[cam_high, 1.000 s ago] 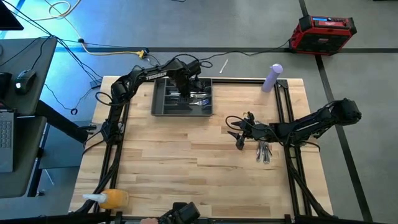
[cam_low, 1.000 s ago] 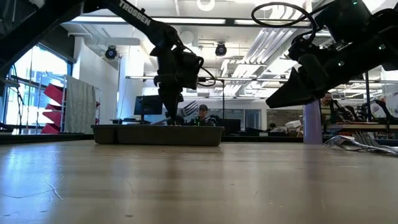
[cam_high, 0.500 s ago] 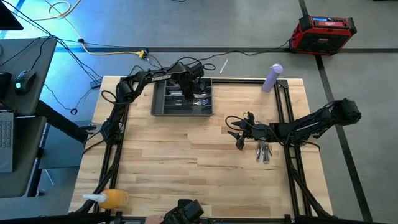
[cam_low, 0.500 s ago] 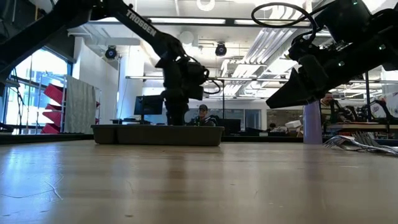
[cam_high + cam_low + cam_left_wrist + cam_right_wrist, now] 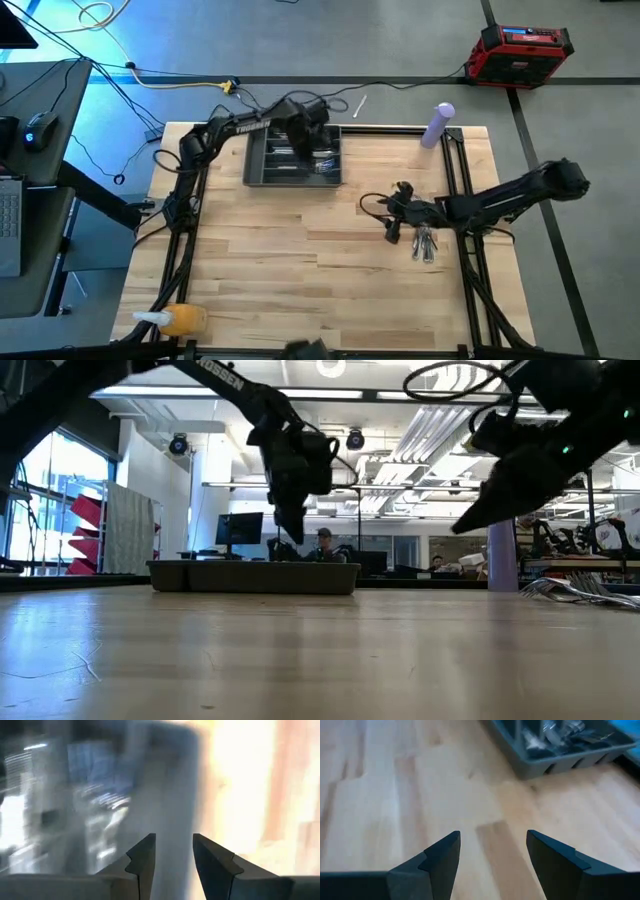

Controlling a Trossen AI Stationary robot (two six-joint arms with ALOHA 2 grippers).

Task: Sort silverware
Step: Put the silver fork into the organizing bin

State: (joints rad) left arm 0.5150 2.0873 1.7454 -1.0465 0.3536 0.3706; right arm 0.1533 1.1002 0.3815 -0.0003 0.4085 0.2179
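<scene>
Next, my right gripper spreads the pile [image 5: 426, 252] apart before sorting, because the loose silverware [image 5: 424, 246] is bunched up next to it and away from my left gripper.
The dark grey tray [image 5: 262, 168] stands at the table's far middle, with silverware [image 5: 325, 162] lying in its right compartments. A loose pile of silverware [image 5: 425, 243] lies on the wood at the right. My left gripper [image 5: 300, 140] hangs above the tray, open and empty, as the left wrist view [image 5: 172, 847] shows. My right gripper [image 5: 392, 230] hovers just left of the loose pile, open and empty [image 5: 492, 845], and points toward the tray [image 5: 555, 762]. In the low view my left gripper [image 5: 297, 525] is clear above the tray [image 5: 250, 577].
A purple bottle [image 5: 438, 125] stands at the table's far right corner. An orange object [image 5: 182, 320] lies at the near left corner. The wood between the tray and the near edge is bare. People sit in the room behind the table [image 5: 322, 545].
My left gripper has shifted a little sideways above the tray and opened partway. My right gripper has shifted a little toward the table's right edge, closer to the loose pile, still open.
</scene>
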